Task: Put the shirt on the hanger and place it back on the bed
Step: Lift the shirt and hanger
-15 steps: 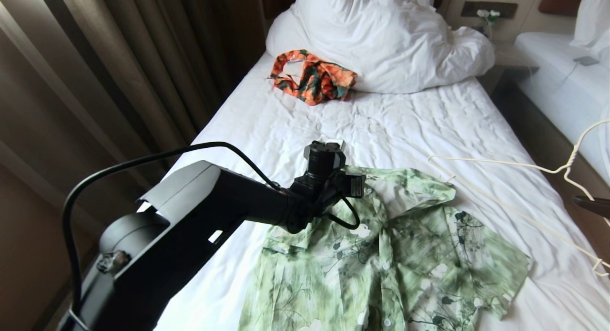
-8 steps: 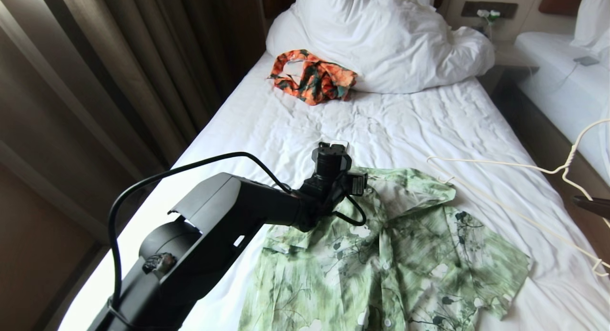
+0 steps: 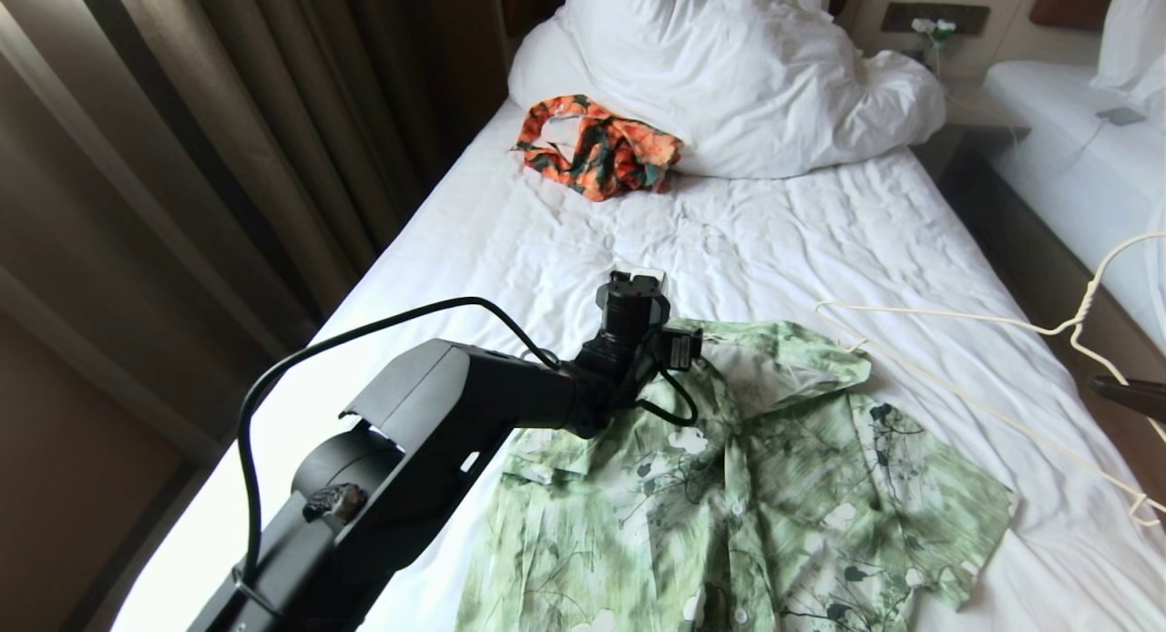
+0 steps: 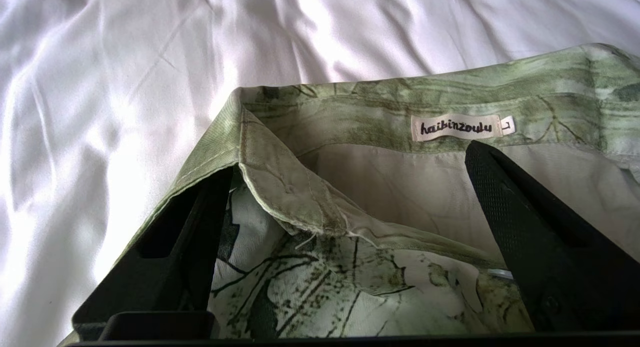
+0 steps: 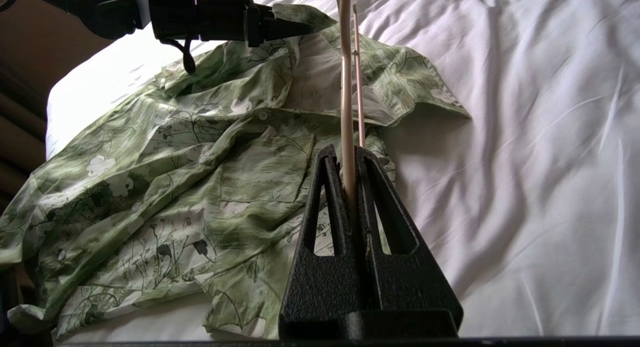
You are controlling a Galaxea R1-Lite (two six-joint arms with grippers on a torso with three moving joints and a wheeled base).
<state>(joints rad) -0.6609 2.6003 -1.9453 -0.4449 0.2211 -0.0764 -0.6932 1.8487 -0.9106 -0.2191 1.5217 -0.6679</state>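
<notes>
My gripper will pull the collar across, and the collar will drape over the hanger because the collar flap [image 4: 291,188] folds limply, while the buttoned front [image 3: 737,510] will stay spread.
The light green leaf-print shirt [image 3: 774,486] lies spread on the bed [image 3: 729,240], collar toward the pillow end. My left gripper [image 3: 679,350] is at the collar. In the left wrist view the left gripper [image 4: 347,162] is open, its fingers [image 4: 505,197] wide apart either side of the folded collar flap [image 4: 285,187], one finger inside the neck opening below the label. The cream wire hanger [image 3: 956,315] is held over the bed to the right of the shirt. My right gripper [image 5: 345,152] is shut on the hanger's wire [image 5: 346,112].
An orange patterned garment [image 3: 597,154] lies near the bunched white duvet [image 3: 729,67] at the head of the bed. Brown curtains [image 3: 228,158] hang on the left. A second white bed [image 3: 1075,158] stands on the right across a narrow gap.
My left arm has swung further in over the bed, bringing the gripper slightly nearer the collar. The hanger, the right gripper and the shirt have not moved.
</notes>
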